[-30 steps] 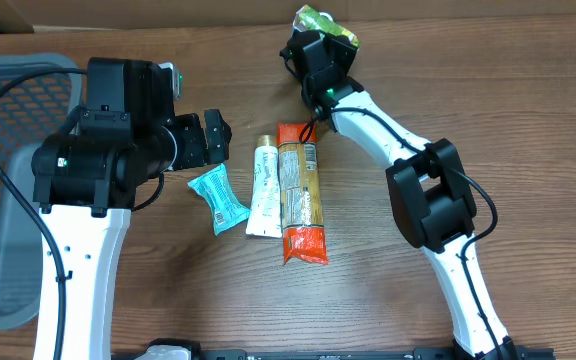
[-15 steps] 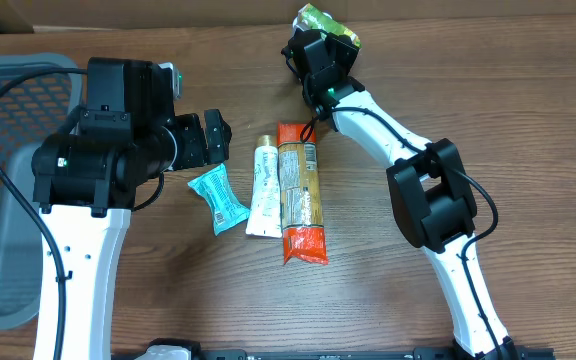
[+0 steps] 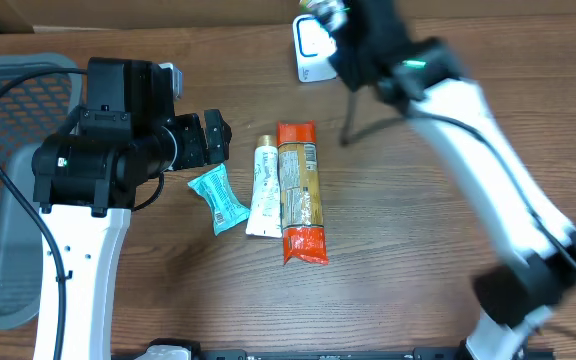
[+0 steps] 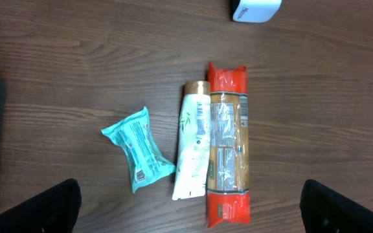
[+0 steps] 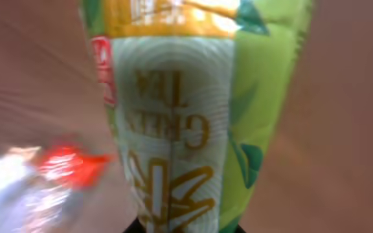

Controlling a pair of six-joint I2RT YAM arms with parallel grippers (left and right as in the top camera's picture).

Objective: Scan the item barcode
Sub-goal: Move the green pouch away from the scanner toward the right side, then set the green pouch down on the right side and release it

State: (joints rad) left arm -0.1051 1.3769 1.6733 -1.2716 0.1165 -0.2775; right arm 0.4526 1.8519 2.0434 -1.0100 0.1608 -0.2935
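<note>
Open wood (image 3: 403, 200) beyond the orange-ended pack is clear of other items. My right gripper should keep taking the green tea packet over and let go of it there (image 3: 538, 130).
A green tea packet (image 5: 186, 110) fills the right wrist view, and my right gripper (image 5: 186, 228) is shut on its lower end. Overhead, that gripper (image 3: 340, 22) is blurred at the table's far edge, with a bit of the green packet (image 3: 330, 9) showing. Just below and left of it sits a white box-like device (image 3: 308, 50), also at the top of the left wrist view (image 4: 256, 9). My left gripper (image 3: 218, 140) hangs open over the table left of the items, its fingers (image 4: 41, 207) wide apart with nothing between them.
A teal packet (image 3: 217, 199), a white tube (image 3: 264, 188) and a long orange-ended pack (image 3: 300, 192) lie side by side mid-table. A grey mesh basket (image 3: 8, 75) stands at the left edge. A cardboard box (image 3: 118, 12) runs along the back.
My right arm has swung up and rightwards with the green packet, blurring in motion and uncovering the white device. The left arm and the table items have not moved.
</note>
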